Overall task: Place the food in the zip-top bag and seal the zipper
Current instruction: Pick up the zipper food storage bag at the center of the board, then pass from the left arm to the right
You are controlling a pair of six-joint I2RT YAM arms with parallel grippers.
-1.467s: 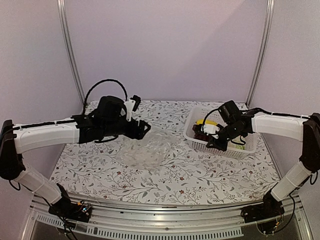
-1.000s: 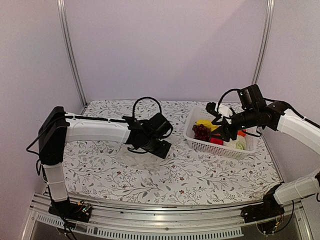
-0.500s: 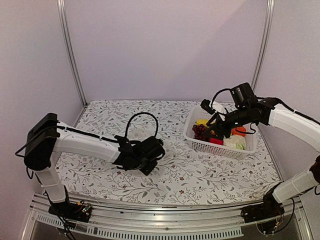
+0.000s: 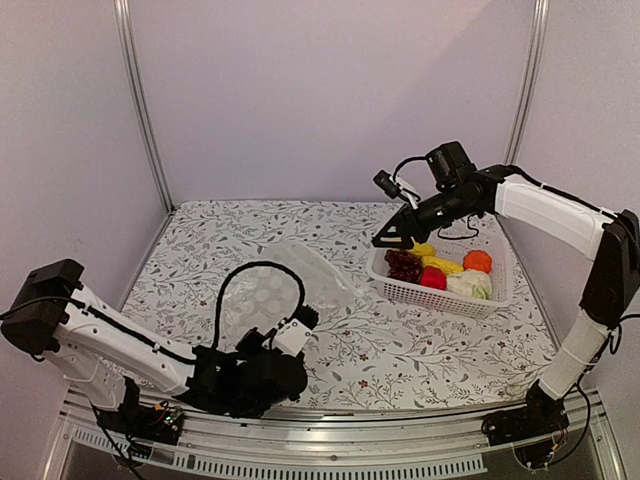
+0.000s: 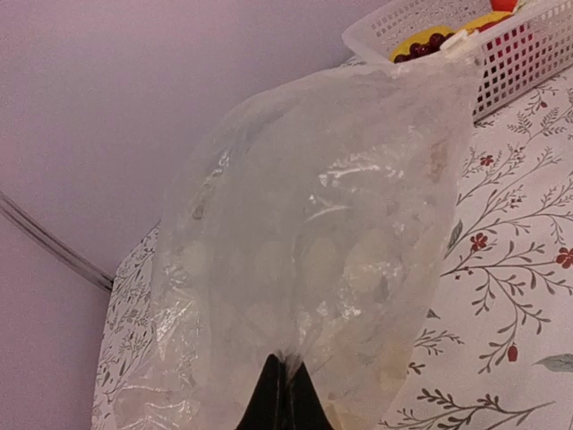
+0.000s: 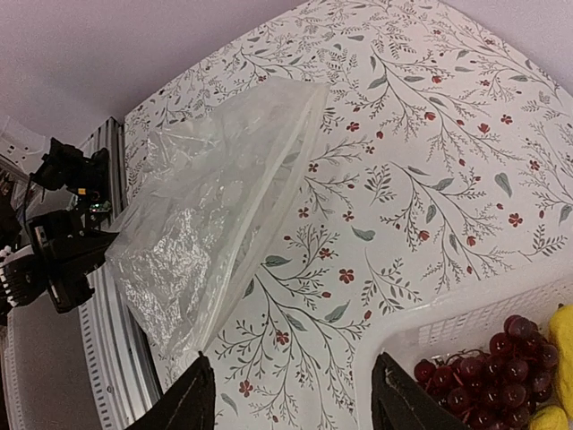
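My left gripper should lift the bag, since it holds the bag far from its zipper, and my right gripper should take the zipper's end (image 6: pixel 199 335).
The clear zip-top bag (image 4: pixel 280 290) is held up, spread out, over the flowered table, left of the basket. My left gripper (image 5: pixel 285 365) is low at the near edge and shut on the bag's (image 5: pixel 313 242) near rim. The zipper (image 6: pixel 273 193) is a pale strip along the bag's (image 6: pixel 206 215) side that faces the basket. The food sits in the white basket (image 4: pixel 400 287): grape bunch (image 4: pixel 403 265), red pepper (image 4: pixel 432 278), yellow pieces (image 4: pixel 441 263), cabbage (image 4: pixel 470 286), orange fruit (image 4: pixel 477 261). My right gripper (image 4: pixel 390 238) hovers open over the basket's left end, holding nothing.
Metal frame posts (image 4: pixel 140 100) stand at the back corners. A slotted aluminium rail (image 4: pixel 320 450) runs along the near edge. The left arm's black cable (image 4: pixel 240 285) loops over the bag. Bare flowered tablecloth (image 4: pixel 430 340) stretches in front of the basket.
My left arm has swung back to the near edge and its jaws have shut on the bag's rim. The right gripper has risen out of the basket and moved left, still open.
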